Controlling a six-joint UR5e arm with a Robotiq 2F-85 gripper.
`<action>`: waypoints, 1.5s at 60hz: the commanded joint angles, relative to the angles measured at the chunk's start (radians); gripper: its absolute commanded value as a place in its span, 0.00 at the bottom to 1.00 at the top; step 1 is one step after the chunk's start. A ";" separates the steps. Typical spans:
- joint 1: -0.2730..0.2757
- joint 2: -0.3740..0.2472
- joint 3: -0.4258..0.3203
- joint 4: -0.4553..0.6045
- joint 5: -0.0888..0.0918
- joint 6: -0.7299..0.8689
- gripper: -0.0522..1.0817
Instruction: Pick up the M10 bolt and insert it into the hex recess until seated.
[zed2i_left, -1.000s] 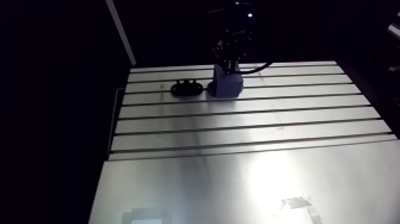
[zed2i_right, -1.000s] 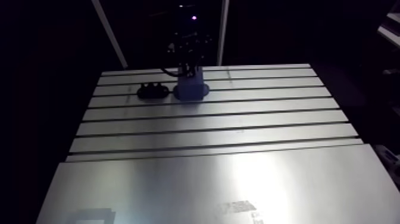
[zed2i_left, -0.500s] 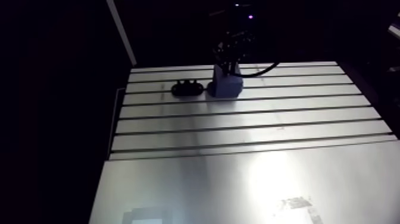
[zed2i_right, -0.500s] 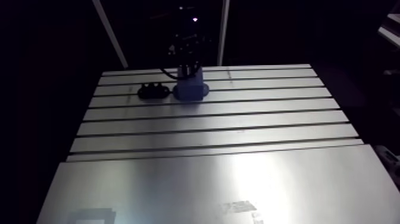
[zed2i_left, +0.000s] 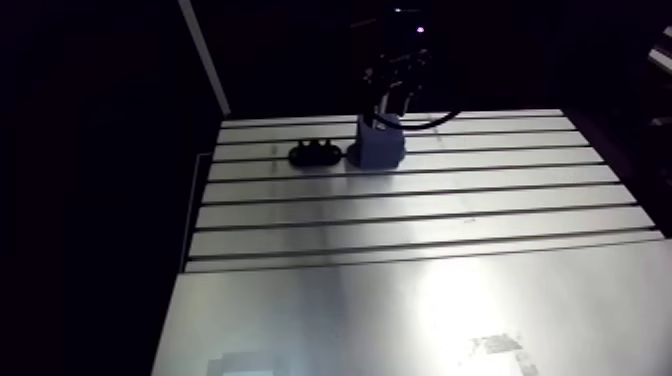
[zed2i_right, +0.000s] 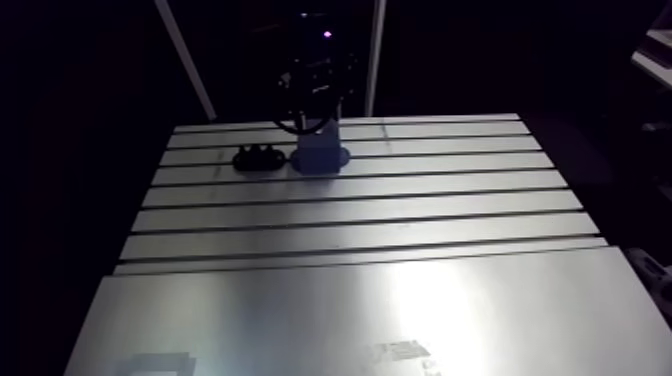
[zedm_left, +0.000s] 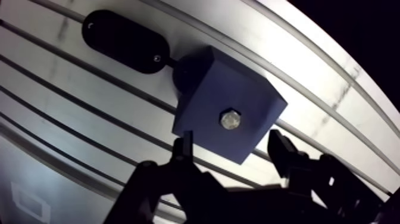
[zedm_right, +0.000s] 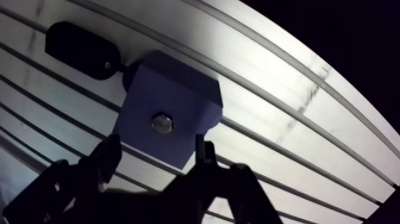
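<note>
I expect the bolt head (zedm_left: 230, 120) to settle into place when I push, because it covers one side of the hex hole and leaves a dark edge of the hole (zedm_left: 225, 111) on the opposite side.
A blue block (zedm_left: 238, 89) stands on the slotted table (zedm_left: 71, 113), and the silver hex head of the bolt (zedm_left: 230, 120) sits in the recess in its top face. In the wrist view my gripper (zedm_left: 233, 146) hangs over the block, open. Its two dark fingertips (zedm_left: 187, 143) stand apart on either side of the bolt, and nothing is held between them. In the arm view the gripper (zed2i_left: 388, 108) is right above the block (zed2i_left: 377, 150) at the far side of the table.
A black oval holder (zedm_left: 122, 42) lies on the table just beside the block, touching or nearly touching its base; in the arm view this holder (zed2i_left: 315, 153) is left of the block. A smooth plate (zed2i_left: 400, 310) covers the near part of the table.
The gripper has lifted a little off the top of the block. The whole arm view has shifted slightly, so the camera moved. Block and holder stay put.
</note>
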 joint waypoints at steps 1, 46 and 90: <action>-0.002 -0.011 -0.003 -0.006 0.005 0.043 0.05; 0.005 -0.025 -0.039 0.096 0.003 0.372 0.98; 0.008 0.018 -0.063 0.091 -0.003 0.405 1.00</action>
